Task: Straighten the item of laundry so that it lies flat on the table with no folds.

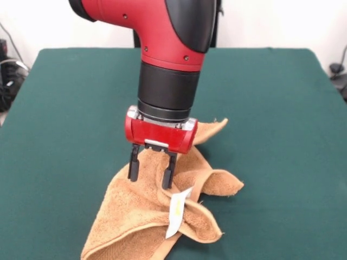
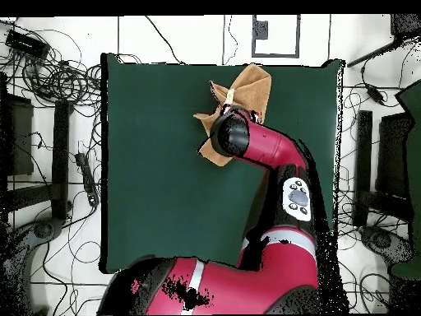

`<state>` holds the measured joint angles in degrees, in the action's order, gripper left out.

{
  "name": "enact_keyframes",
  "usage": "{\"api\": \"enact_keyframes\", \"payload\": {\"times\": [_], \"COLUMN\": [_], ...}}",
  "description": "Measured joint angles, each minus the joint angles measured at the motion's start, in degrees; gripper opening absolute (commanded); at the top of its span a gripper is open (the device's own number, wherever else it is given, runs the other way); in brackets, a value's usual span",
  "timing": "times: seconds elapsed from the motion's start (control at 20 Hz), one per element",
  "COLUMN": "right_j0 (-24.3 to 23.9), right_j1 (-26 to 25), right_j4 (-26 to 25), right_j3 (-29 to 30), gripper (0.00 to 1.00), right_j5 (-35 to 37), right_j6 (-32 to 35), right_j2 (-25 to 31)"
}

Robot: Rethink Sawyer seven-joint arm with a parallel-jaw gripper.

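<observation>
The white tag's folded corner is below my gripper. The sides should spread out and hang down around a bunched corner when I lift the towel.
The item of laundry is an orange-tan terry towel, crumpled with several folds, near the front edge of the green table. Its white tag sticks up on a folded corner. My gripper points down at a tilt over the towel's middle, open, with its black fingers standing apart and their tips at the cloth. Whether they touch it I cannot tell. In the overhead view the towel lies by the table's top edge, partly hidden under the red arm, which also hides the gripper.
Green cloth stretches wide on both sides of the towel. Cables and dark equipment lie on the floor around the table. The towel's lowest corner reaches close to the table's front edge.
</observation>
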<state>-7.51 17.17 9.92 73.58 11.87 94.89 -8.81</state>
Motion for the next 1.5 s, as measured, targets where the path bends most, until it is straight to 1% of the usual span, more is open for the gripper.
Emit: {"api": "enact_keyframes", "payload": {"times": [0.75, 1.25, 1.5], "right_j0": [0.8, 2.7, 3.7], "right_j1": [-0.1, -0.5, -1.8], "right_j4": [-0.1, -0.1, -0.1], "right_j3": [-0.2, -0.3, -0.9], "gripper": [1.00, 1.00, 1.00], "right_j5": [0.0, 0.0, 0.0], "right_j6": [0.0, 0.0, 0.0], "right_j2": [0.4, 1.4, 1.4]}}
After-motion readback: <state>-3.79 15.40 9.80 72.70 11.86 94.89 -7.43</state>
